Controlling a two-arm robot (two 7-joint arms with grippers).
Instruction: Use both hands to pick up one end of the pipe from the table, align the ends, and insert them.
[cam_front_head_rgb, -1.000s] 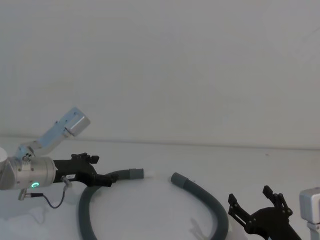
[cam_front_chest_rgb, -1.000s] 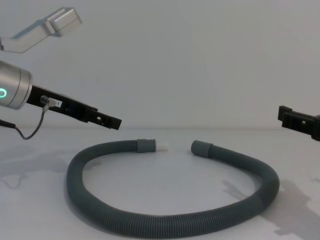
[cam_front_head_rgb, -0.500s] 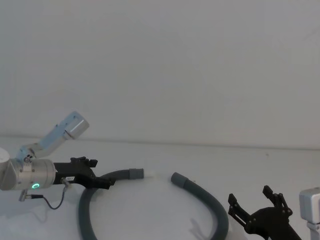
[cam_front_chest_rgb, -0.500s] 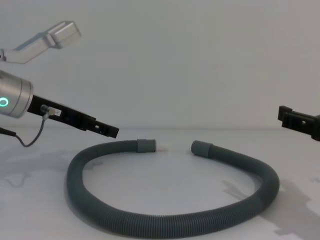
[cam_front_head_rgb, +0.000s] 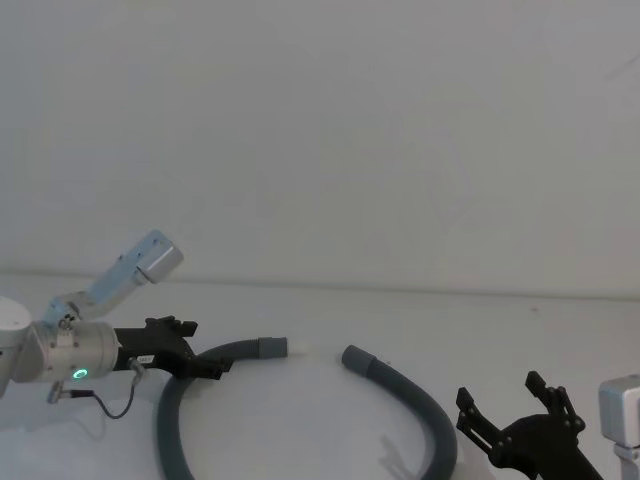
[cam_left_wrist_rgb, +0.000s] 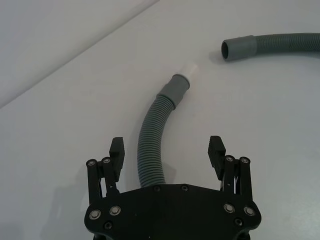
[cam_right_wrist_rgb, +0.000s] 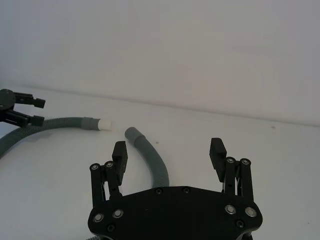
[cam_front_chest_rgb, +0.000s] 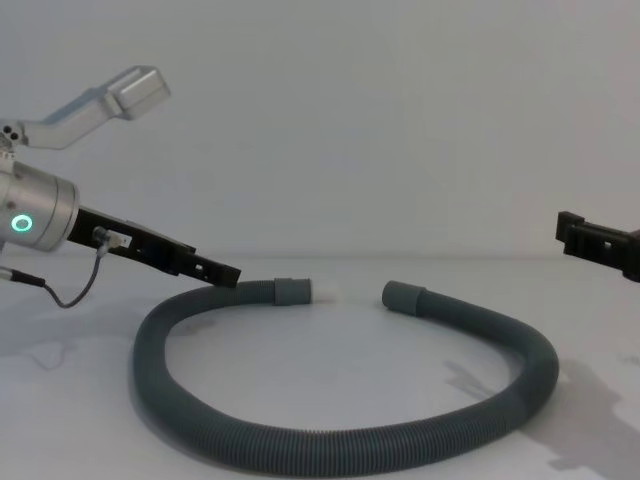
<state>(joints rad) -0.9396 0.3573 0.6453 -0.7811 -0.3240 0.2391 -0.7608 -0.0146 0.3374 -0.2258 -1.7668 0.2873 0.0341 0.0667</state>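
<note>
The robot's left gripper is separated from the white-tipped cuff (cam_front_chest_rgb: 293, 291) by only a short curved part (cam_front_chest_rgb: 256, 292) of the pipe, so the cuff will keep sticking out forward when the robot lifts the pipe.
The pipe (cam_front_chest_rgb: 160, 335) is a dark grey corrugated hose lying in a loop on the white table (cam_front_chest_rgb: 330, 370). Its two ends face each other across a small gap at the back: a cuff with a white tip (cam_front_head_rgb: 272, 347) and a plain cuff (cam_front_head_rgb: 356, 357). My left gripper (cam_left_wrist_rgb: 166, 146) is open and low over the hose, just behind the white-tipped cuff (cam_left_wrist_rgb: 176, 87). The hose runs between its fingers without touching them. In the chest view the left gripper (cam_front_chest_rgb: 225, 274) slants down to the hose. My right gripper (cam_right_wrist_rgb: 168, 146) is open and hangs well short of the plain cuff (cam_right_wrist_rgb: 132, 134).
A thin black cable (cam_front_chest_rgb: 72, 293) droops from my left wrist (cam_front_chest_rgb: 30, 220) toward the table. A pale grey wall (cam_front_chest_rgb: 380, 120) closes off the back edge. The hose loop (cam_front_head_rgb: 165, 430) curves toward the near side of the table.
My left gripper has sunk lower and its wrist has edged a little forward, toward the white-tipped cuff. The right gripper and the hose have not moved.
</note>
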